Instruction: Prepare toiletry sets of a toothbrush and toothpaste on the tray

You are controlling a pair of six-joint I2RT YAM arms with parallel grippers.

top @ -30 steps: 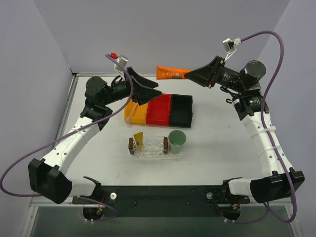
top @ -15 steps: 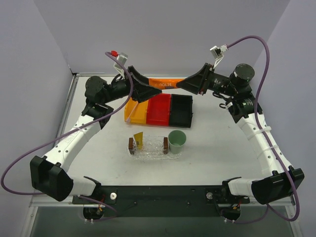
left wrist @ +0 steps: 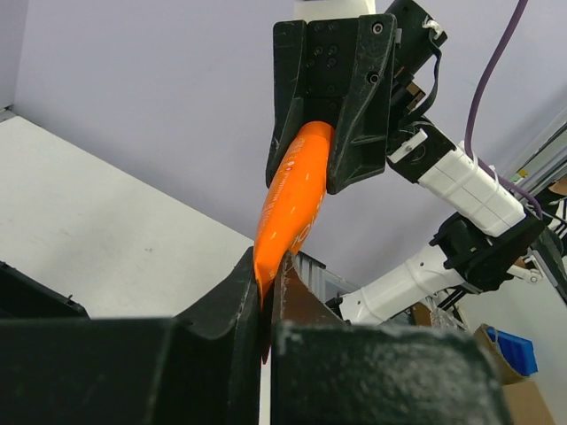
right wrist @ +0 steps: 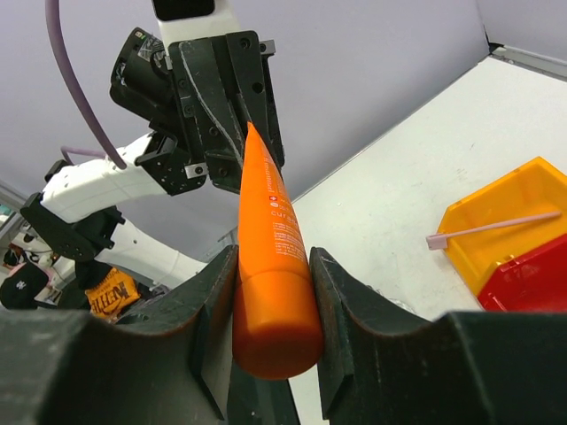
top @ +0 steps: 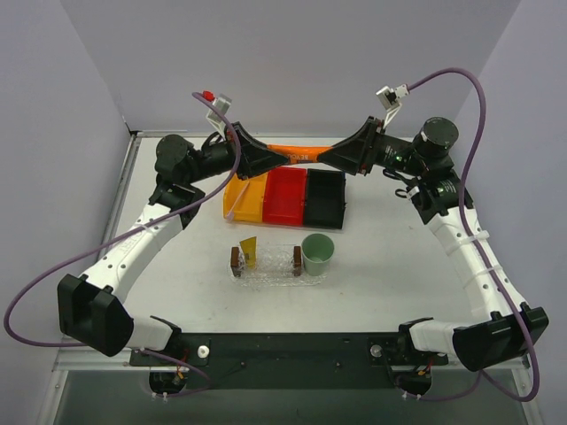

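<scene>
The robot's right gripper is covering the orange tube's cap (right wrist: 277, 329), so it should let go and move away before the left gripper sets the tube upright on its cap next to the yellow tube.
An orange toothpaste tube (top: 301, 152) hangs level in the air above the back of the bins, held at both ends. My left gripper (top: 283, 159) is shut on its flat crimped end (left wrist: 263, 274). My right gripper (top: 323, 158) is shut on its round cap end (right wrist: 270, 328). A thin pale pink toothbrush (right wrist: 492, 226) lies in the orange bin (top: 248, 199). On the clear bumpy tray (top: 270, 276), a yellow toothpaste tube (top: 249, 251) stands at the left end.
A red bin (top: 286, 197) and a black bin (top: 324, 197) sit side by side to the right of the orange one. A pale green cup (top: 317, 254) stands at the tray's right end. Two small brown blocks (top: 236, 259) sit on the tray.
My right arm carried the orange tube leftward to the left gripper. The left gripper, open a second ago, has closed on the tube's flat end.
</scene>
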